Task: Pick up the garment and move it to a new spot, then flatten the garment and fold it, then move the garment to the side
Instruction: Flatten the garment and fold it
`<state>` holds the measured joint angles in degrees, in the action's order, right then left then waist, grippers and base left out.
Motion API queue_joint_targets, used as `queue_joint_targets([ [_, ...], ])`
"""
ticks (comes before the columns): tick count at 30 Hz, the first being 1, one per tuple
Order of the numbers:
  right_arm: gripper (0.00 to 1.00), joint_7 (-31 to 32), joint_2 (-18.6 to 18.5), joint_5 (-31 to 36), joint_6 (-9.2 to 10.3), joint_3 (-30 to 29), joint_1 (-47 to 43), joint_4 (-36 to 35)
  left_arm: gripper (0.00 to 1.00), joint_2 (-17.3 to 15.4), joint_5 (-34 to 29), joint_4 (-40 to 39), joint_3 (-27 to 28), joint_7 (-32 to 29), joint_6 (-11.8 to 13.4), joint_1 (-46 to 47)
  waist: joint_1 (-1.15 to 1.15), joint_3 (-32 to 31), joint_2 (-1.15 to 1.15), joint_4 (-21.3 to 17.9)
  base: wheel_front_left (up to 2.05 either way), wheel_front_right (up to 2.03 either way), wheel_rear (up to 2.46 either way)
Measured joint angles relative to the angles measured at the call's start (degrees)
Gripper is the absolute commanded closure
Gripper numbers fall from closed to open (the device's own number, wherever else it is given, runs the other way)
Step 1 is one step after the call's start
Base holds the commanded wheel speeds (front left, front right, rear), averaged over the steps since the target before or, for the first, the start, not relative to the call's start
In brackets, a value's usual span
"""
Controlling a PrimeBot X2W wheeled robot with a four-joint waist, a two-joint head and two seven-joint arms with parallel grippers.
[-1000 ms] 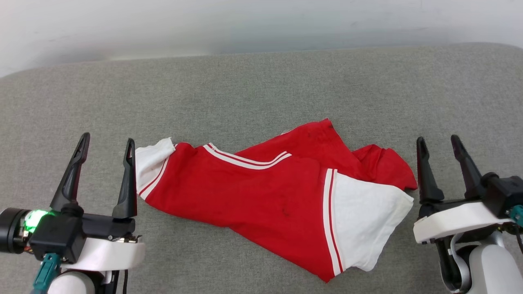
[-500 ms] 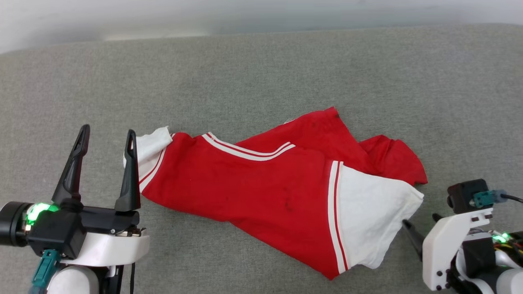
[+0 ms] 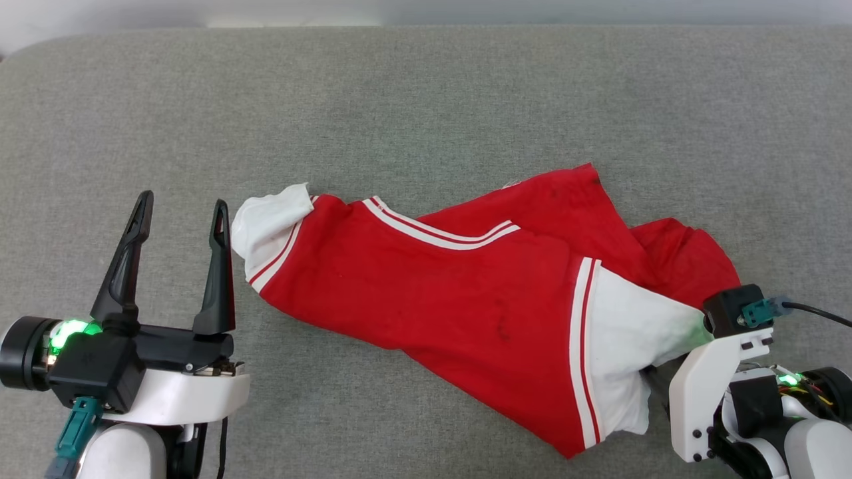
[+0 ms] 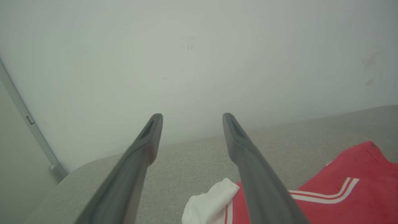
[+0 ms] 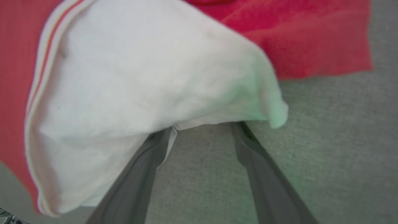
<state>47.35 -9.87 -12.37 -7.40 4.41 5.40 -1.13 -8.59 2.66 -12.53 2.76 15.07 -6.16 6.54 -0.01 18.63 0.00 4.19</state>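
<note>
The small white sleeve's edge (image 3: 273, 214) hangs loosely over its stripes (image 3: 283, 254), so that sleeve will come along and spread open when I pull the large white sleeve.
The garment (image 3: 459, 293), red with white sleeves and striped trim, lies crumpled on the grey cushion (image 3: 426, 106). My left gripper (image 3: 182, 203) stands open just left of the garment's small white sleeve (image 3: 269, 223), fingers pointing away from me and nothing between them. In the left wrist view the left gripper (image 4: 192, 115) hovers above the cushion with that sleeve (image 4: 211, 202) beside its right finger. My right gripper (image 5: 202, 127) points down at the garment's large white sleeve (image 5: 149, 77). Its fingers are spread, with both tips just under that sleeve's edge. The right wrist housing (image 3: 705, 392) hides its fingers in the head view.
The grey cushion stretches wide around the garment, with bare fabric behind it and on both sides. A pale wall (image 4: 199, 56) rises behind the cushion's far edge. A black cable (image 3: 819, 313) runs off my right wrist.
The head camera has tilted down, shifting the whole picture. My right gripper has turned from pointing forward beside the garment to pointing down at the white sleeve's edge. The left gripper has barely moved.
</note>
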Motion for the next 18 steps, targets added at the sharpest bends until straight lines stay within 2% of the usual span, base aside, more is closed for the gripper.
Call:
queue_joint_targets([
  [1,0.75,0.0,-0.2,0.1,0.01,0.3,0.2,0.6,0.0,0.1,0.0,0.1,0.0,0.0,-0.2,0.1,0.0,0.1,0.0,0.2,0.0,0.0,0.0],
  [2,1.0,-0.1,-0.8,0.3,0.01,0.6,0.5,1.0,0.0,0.1,0.0,0.1,0.1,0.0,-0.2,0.1,0.0,0.1,0.0,0.3,0.0,0.0,0.0],
  [9,1.0,-2.2,-2.3,2.6,-0.53,-1.2,2.8,3.8,0.0,0.5,-0.4,0.9,0.6,0.0,-0.4,0.1,0.0,-0.5,0.0,-0.8,0.0,0.0,0.0],
  [18,1.0,-2.9,-7.1,5.0,-0.16,-9.2,5.4,6.5,0.0,0.5,-0.5,1.9,0.3,0.0,-0.7,0.1,0.01,-1.0,0.0,-3.0,0.0,0.0,0.0],
])
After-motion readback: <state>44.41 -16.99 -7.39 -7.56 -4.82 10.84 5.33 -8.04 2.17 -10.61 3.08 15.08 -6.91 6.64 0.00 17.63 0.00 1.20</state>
